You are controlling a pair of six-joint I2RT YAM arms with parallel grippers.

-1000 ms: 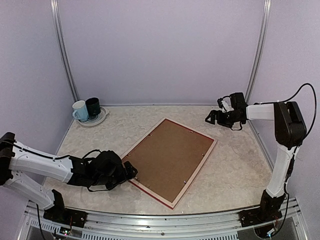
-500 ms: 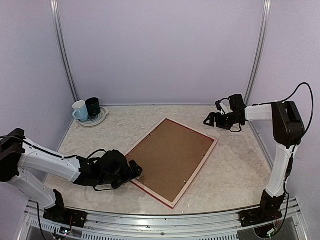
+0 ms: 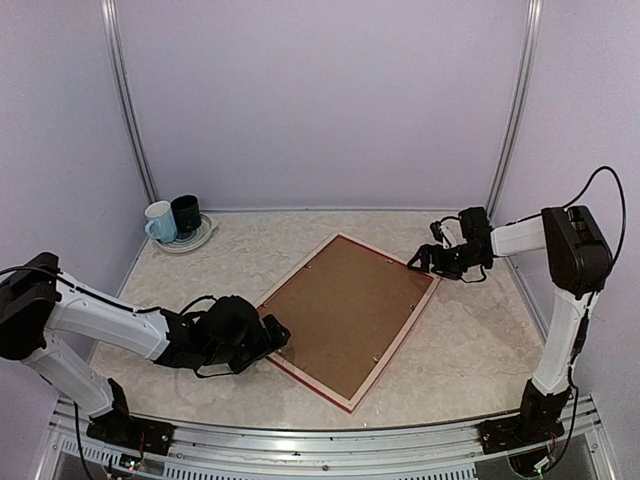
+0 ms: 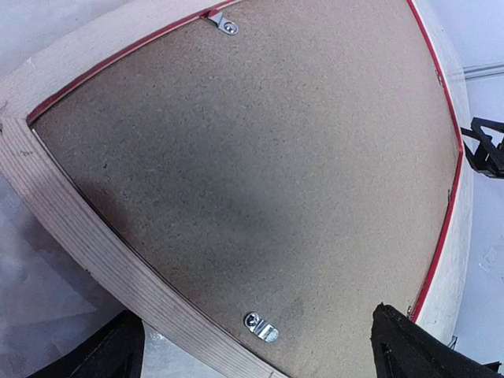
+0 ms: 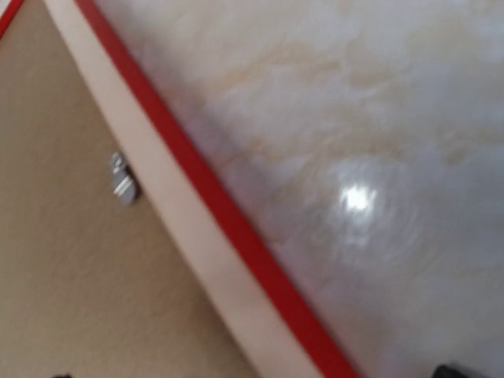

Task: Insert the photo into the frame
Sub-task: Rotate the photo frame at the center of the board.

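The frame (image 3: 345, 318) is crooked to the metal rail. My right gripper should pull the frame's corner (image 3: 435, 279) toward the rail while my left gripper pushes the opposite edge away.
The frame (image 3: 395, 345) lies face down on the table, pale wood back edges up, red showing at its rim. The brown backing board (image 3: 345, 315) sits in it, held by small metal clips (image 4: 260, 327). The photo is hidden. My left gripper (image 3: 272, 338) is open at the frame's near-left edge; in the left wrist view its fingers (image 4: 118, 354) stand wide apart on either side of the frame's rim (image 4: 71, 213). My right gripper (image 3: 418, 262) is low at the frame's far right corner, open, with the rim (image 5: 181, 213) and a clip (image 5: 122, 181) below it.
A pale blue mug (image 3: 160, 222) and a dark mug (image 3: 186, 215) stand on a plate (image 3: 195, 243) at the back left. Lilac walls close in the table on three sides. A metal rail runs along the near edge.
My left gripper has moved right up to the frame's near-left edge, and the frame has shifted slightly right. My right gripper has come down and left to the frame's far right corner.
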